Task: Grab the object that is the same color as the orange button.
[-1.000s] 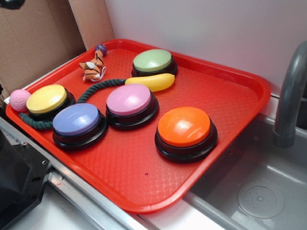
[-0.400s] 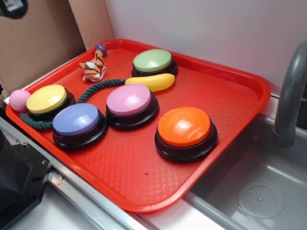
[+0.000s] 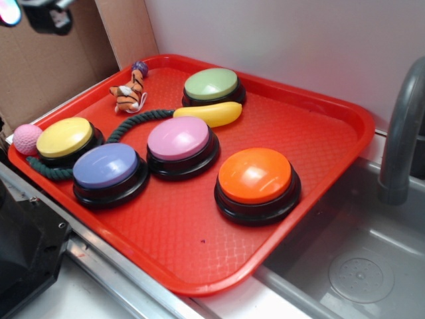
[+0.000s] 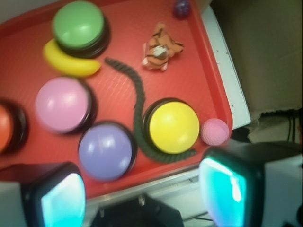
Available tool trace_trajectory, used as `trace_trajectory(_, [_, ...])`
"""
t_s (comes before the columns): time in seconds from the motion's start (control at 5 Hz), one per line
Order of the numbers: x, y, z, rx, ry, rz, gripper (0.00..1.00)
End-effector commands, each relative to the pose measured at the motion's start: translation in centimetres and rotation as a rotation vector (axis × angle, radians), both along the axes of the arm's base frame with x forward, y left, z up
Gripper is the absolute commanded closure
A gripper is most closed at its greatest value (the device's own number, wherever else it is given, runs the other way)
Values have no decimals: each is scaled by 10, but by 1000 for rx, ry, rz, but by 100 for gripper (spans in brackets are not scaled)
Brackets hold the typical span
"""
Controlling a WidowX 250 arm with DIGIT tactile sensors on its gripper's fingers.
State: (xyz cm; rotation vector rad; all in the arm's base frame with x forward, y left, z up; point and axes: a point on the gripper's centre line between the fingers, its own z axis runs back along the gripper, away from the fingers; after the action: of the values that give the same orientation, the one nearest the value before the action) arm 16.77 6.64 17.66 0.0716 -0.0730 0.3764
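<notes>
Red tray (image 4: 171, 21) is visible between the tiger toy (image 3: 128, 96) and the purple ball. I expect only the tiger toy to come up when I lift it.
The object, a small orange tiger toy (image 3: 129, 93) with black stripes, lies at the far left end of the red tray (image 3: 199, 256), next to a small purple ball (image 3: 140, 67). The orange button (image 3: 255, 176) stands at the tray's near right. My gripper (image 3: 30, 13) hangs high at the top left, well apart from the tray. Seen from the wrist, the tiger toy (image 4: 160, 48) is far ahead of my gripper (image 4: 144, 198). Its cyan pads (image 4: 61, 201) stand wide apart with nothing between them, so it is open. Only an edge of the orange button (image 4: 4, 127) shows there.
On the tray are green (image 3: 211, 84), pink (image 3: 179, 138), purple (image 3: 106, 166) and yellow (image 3: 64, 137) buttons, a yellow banana (image 3: 209, 113) and a dark rope (image 3: 133, 125). A pink ball (image 3: 26, 138) sits at the left rim. Sink (image 3: 358, 266) and faucet (image 3: 402, 133) lie right.
My gripper has come further into the exterior view at the top left, moving right. Nothing on the tray has moved.
</notes>
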Motion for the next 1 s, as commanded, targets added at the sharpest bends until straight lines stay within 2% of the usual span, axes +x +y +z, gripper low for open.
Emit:
trace_trajectory(0.0, [36, 48, -45, 58, -71, 277, 0])
trace_trajectory(0.6, [78, 78, -126, 117, -157, 412, 0])
trace_trajectory(0.8, [89, 82, -152, 80, -195, 367, 0])
